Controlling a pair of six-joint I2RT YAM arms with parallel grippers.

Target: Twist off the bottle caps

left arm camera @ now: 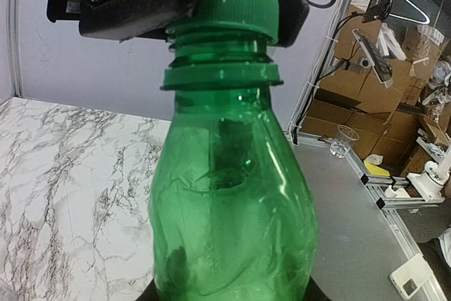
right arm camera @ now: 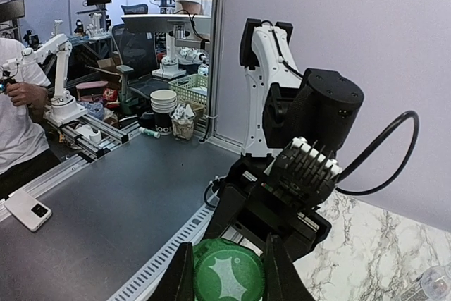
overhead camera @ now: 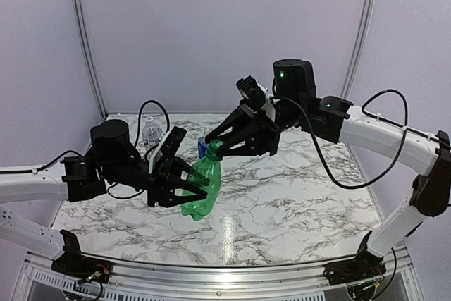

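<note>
I see threads showing (left arm camera: 222, 50) below the green cap. My right gripper keeps pulling the cap off the bottle's neck and lets go of it on the open marble (overhead camera: 251, 203).
The all-green bottle (overhead camera: 203, 189) hangs tilted above the marble table, and my left gripper (overhead camera: 192, 185) is shut on its lower body. In the left wrist view the green bottle (left arm camera: 229, 195) fills the frame; my left gripper (left arm camera: 232, 295) shows only as dark pads at its base. The green cap (overhead camera: 215, 148) sits on the neck with threads showing below it (left arm camera: 236, 5). My right gripper (overhead camera: 213, 149) is shut on the green cap (right arm camera: 227, 273), one finger on each side (right arm camera: 182, 276).
A clear bottle (overhead camera: 151, 130) stands at the back left behind my left arm and shows at the right wrist view's lower right corner (right arm camera: 433, 283). A blue thing (overhead camera: 202, 147) peeks out behind the right gripper, mostly hidden. A metal rail (overhead camera: 211, 273) edges the table's front.
</note>
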